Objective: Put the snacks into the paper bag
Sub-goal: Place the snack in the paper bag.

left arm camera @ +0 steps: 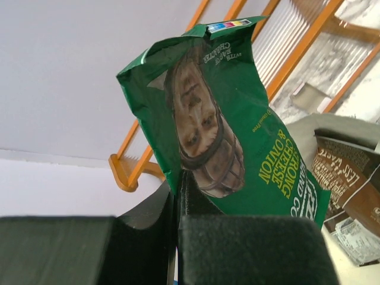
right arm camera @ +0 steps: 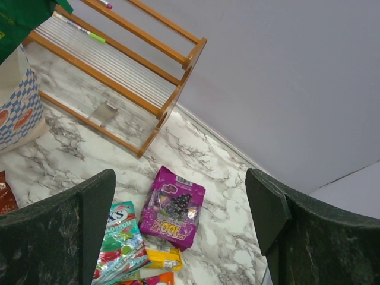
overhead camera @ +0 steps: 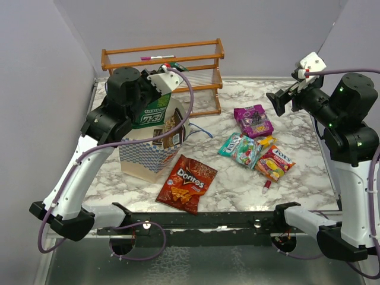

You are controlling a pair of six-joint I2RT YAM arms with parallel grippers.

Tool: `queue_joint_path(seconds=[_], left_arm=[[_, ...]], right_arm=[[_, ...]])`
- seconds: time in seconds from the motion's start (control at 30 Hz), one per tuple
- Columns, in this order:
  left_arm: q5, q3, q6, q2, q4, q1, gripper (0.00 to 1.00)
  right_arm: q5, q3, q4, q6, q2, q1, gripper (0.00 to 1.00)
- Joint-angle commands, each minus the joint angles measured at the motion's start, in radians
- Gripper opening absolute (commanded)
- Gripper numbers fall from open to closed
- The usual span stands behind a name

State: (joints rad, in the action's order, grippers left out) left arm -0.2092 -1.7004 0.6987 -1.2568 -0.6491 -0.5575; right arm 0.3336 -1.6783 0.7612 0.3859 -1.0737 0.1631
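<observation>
I should continue to lower the green chip packet [overhead camera: 155, 113] with my left gripper until it sits inside, because it hangs over the open paper bag [overhead camera: 146, 147], clear of the brown packet.
My left gripper [overhead camera: 157, 95] [left arm camera: 177, 190] is shut on the bottom edge of the green chip packet [overhead camera: 153, 114] [left arm camera: 225, 119], which hangs over the open mouth of the checkered paper bag [overhead camera: 145, 157] [right arm camera: 18, 101]. A brown packet [overhead camera: 173, 132] [left arm camera: 347, 178] stands inside the bag. The red Doritos packet [overhead camera: 187, 183] lies flat in front of the bag. To the right lie the magenta pack [overhead camera: 254, 120] [right arm camera: 172, 208], the teal pack [overhead camera: 240, 148] [right arm camera: 122, 237], a small yellow pack [overhead camera: 265, 141] [right arm camera: 163, 258] and the red-yellow pack [overhead camera: 275, 162]. My right gripper [overhead camera: 284, 101] [right arm camera: 181, 184] hangs open high above them, holding nothing.
A wooden rack [overhead camera: 178, 62] [right arm camera: 119, 71] [left arm camera: 127, 169] stands at the back behind the bag, with markers on its shelves. A tiny red-pink object [overhead camera: 267, 185] lies near the front right. Walls close in on the left, back and right.
</observation>
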Motion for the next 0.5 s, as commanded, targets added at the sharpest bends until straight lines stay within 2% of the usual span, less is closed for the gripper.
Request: queue_joint_path(seconds=[0.0, 0.47], left_arm=[[-0.075, 0.043, 0.036, 0.057, 0.090, 0.004, 0.00], [-0.118, 0.210, 0.025, 0.122, 0.135, 0.021, 0.00]], right_arm=[[0.027, 0.022, -0.034, -0.012, 0.015, -0.008, 0.91], [0.044, 0.046, -0.043, -0.013, 0.016, -0.016, 0.91]])
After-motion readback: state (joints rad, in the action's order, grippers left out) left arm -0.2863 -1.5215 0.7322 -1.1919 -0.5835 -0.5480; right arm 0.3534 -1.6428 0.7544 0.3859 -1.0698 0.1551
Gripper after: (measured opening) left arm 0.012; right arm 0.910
